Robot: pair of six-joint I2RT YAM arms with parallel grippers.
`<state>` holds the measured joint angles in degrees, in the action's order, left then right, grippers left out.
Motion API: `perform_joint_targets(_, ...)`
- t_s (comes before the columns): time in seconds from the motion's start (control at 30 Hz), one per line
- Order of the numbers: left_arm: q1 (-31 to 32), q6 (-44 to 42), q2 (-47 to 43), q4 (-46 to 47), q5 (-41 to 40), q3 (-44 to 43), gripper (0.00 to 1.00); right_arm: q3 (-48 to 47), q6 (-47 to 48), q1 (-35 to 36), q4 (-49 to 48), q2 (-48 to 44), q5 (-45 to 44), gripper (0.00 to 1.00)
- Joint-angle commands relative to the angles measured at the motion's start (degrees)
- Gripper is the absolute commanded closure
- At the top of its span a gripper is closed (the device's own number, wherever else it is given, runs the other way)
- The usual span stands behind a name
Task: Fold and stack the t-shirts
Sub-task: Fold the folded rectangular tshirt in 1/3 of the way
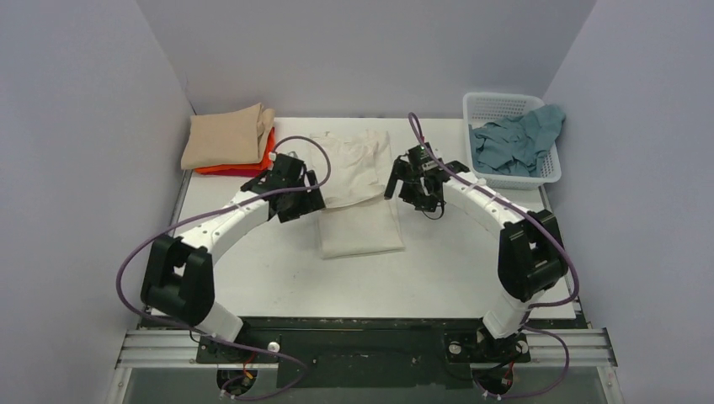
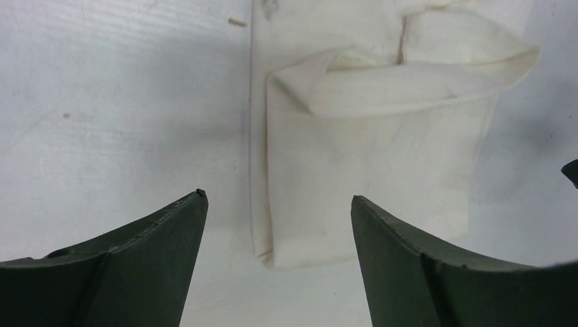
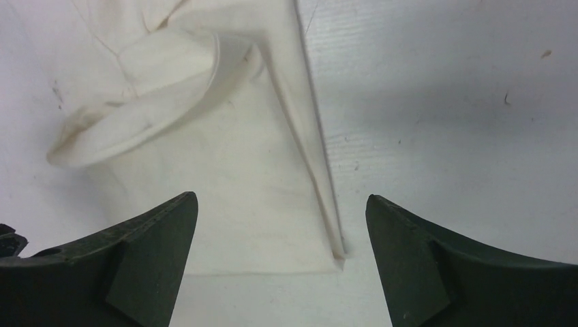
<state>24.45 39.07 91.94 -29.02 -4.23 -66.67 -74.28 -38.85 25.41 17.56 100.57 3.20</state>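
The cream-white t-shirt (image 1: 360, 229) will fold into a flat rectangle when I bring its near end over, because the long side edges (image 1: 397, 222) are straight and layered.
A cream-white t-shirt (image 1: 360, 194) lies partly folded in the middle of the table, its far part doubled over the near part. It shows in the left wrist view (image 2: 368, 163) and the right wrist view (image 3: 225, 177). My left gripper (image 1: 305, 192) is open and empty above its left edge. My right gripper (image 1: 412, 185) is open and empty above its right edge. A folded tan shirt (image 1: 226, 136) lies on orange and red shirts (image 1: 244, 167) at the far left. A teal-blue shirt (image 1: 515, 143) hangs in the basket.
The white lattice basket (image 1: 497, 105) stands at the far right corner. Grey walls close in the table (image 1: 455, 269) on three sides. Purple cables loop over both arms.
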Motion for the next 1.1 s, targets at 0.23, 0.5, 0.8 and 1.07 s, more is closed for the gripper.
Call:
perform_joint_targets(0.23,3.63,7.00,-13.38,1.94,4.23,17.86,0.10,2.72,2.94,7.73,-0.15,-2.87,1.60,0.12)
perform_joint_targets(0.5,4.27,8.87,-17.82,-0.70,2.71,21.70,0.09,-14.56,2.59,11.61,-6.41,13.96,8.83,0.12)
perform_joint_targets(0.8,4.37,9.37,-22.66,-1.78,2.19,24.45,0.07,-45.57,-0.97,6.80,-2.35,32.09,4.83,0.12)
perform_joint_targets(1.07,4.83,10.67,-19.63,6.38,7.22,25.36,0.07,-14.36,1.61,3.14,-2.51,6.37,-2.10,0.11)
